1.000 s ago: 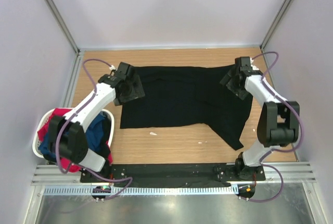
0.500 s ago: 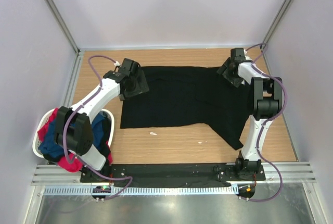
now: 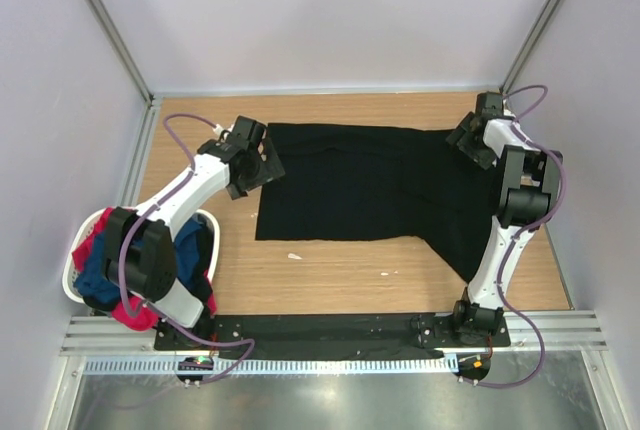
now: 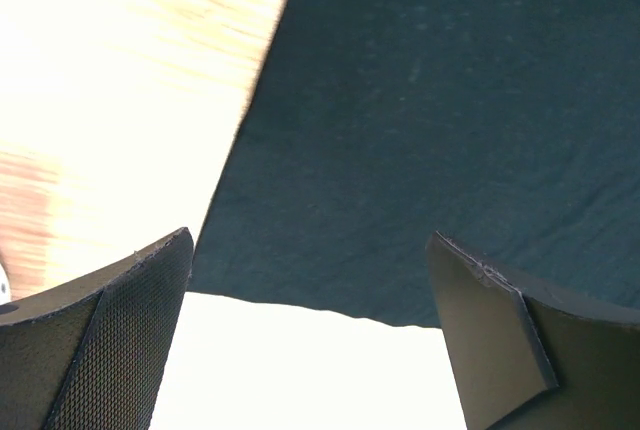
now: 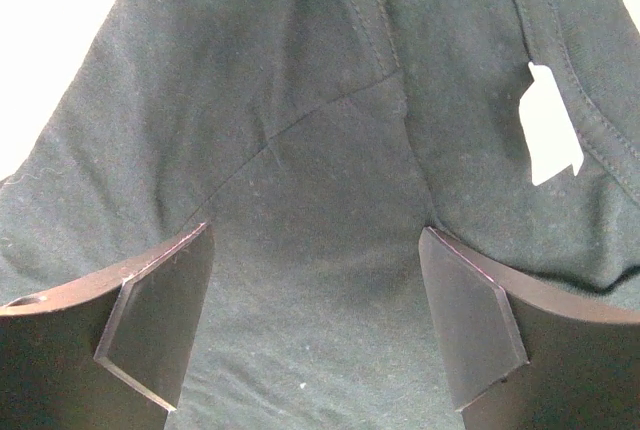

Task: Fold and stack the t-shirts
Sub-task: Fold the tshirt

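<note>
The trailing part (image 3: 458, 250) is slanting toward me but joined to the black t-shirt's near edge (image 3: 345, 239), so I expect it to get pulled in when I fold that edge over.
A large black t-shirt (image 3: 370, 185) lies spread flat on the wooden table (image 3: 330, 280), one part trailing toward the near right. My left gripper (image 3: 266, 162) hovers open over its far left corner. In the left wrist view the shirt's edge (image 4: 420, 150) runs between the spread fingers (image 4: 110, 340), nothing held. My right gripper (image 3: 468, 145) stands open over the shirt's far right end. In the right wrist view, seams and a white label (image 5: 552, 125) lie below that gripper (image 5: 318, 310). A red-pink t-shirt (image 3: 115, 218) and a navy one (image 3: 185, 250) sit in the basket.
The white laundry basket (image 3: 72, 285) stands at the left edge beside the left arm's base. Two small white scraps (image 3: 294, 256) lie on the wood in front of the shirt. Grey walls close in the table on three sides.
The black shirt has slid to the right, its left edge now further from the basket. The right gripper has swung toward the far right corner; the left gripper shifted slightly right.
</note>
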